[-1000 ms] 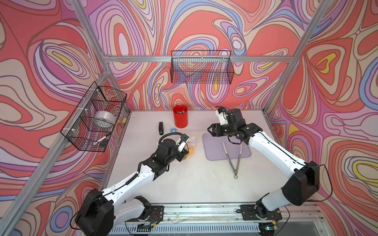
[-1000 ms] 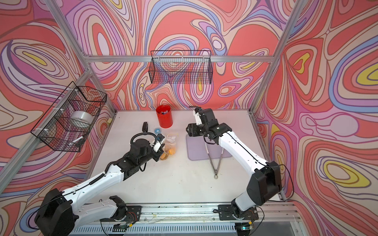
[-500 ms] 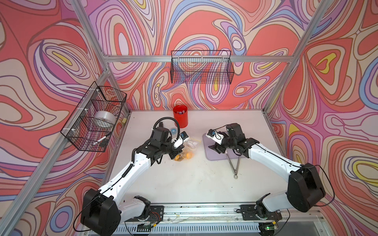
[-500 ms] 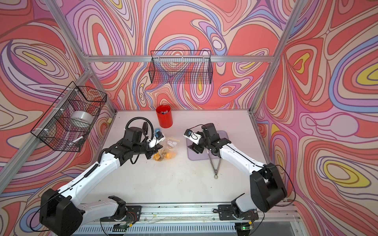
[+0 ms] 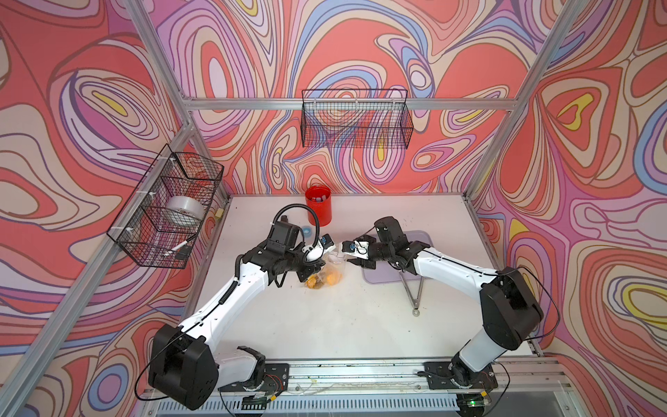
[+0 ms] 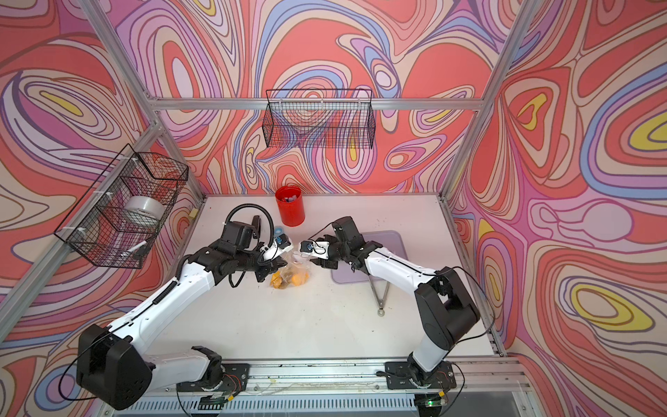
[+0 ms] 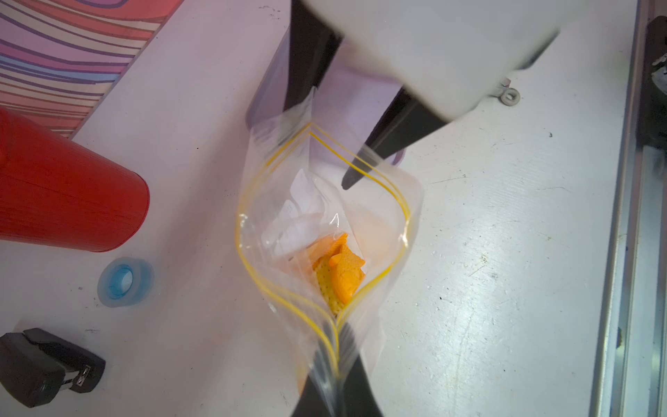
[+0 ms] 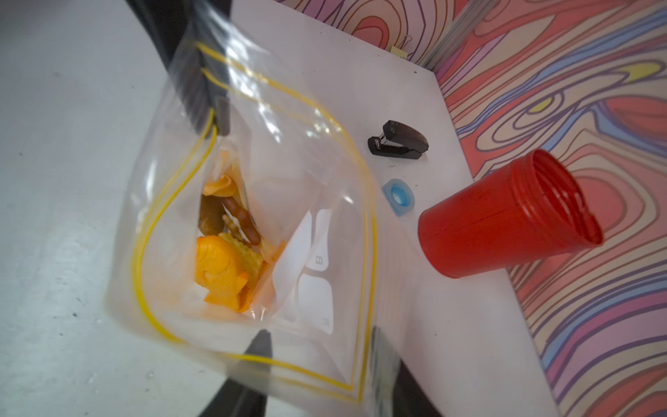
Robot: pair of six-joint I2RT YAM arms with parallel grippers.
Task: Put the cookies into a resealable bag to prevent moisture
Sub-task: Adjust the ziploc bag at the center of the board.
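Note:
My right gripper should pull the bag's far corner [image 7: 310, 127] tight while my left gripper pinches the zip lines together, since the resealable bag's yellow zip lines [image 7: 404, 235] curve wide apart.
The resealable bag [image 5: 331, 265], clear with yellow zip lines, hangs upright over the table with its mouth spread open. Orange, yellow and brown cookies [image 8: 223, 267] lie heaped at its bottom, also showing in the left wrist view [image 7: 343, 274]. My left gripper [image 7: 334, 343] is shut on one end of the bag's rim. At the opposite end my right gripper [image 8: 321, 353] straddles the rim. Its jaws stand apart, one finger inside the mouth and one finger [image 7: 299, 72] outside. Both top views show the two grippers facing each other across the bag [image 6: 296, 269].
A red cup [image 5: 318, 205] stands behind the bag. A blue tape roll [image 7: 122, 281] and a black stapler [image 8: 399, 140] lie near it. The lilac tray [image 5: 422, 238] and metal tongs [image 5: 415, 292] sit under and beside my right arm. Wire baskets [image 5: 355, 122] hang on the walls.
My right gripper swung from above the tray to the bag's mouth and its jaws narrowed around the rim. My left arm raised the bag and turned it upright.

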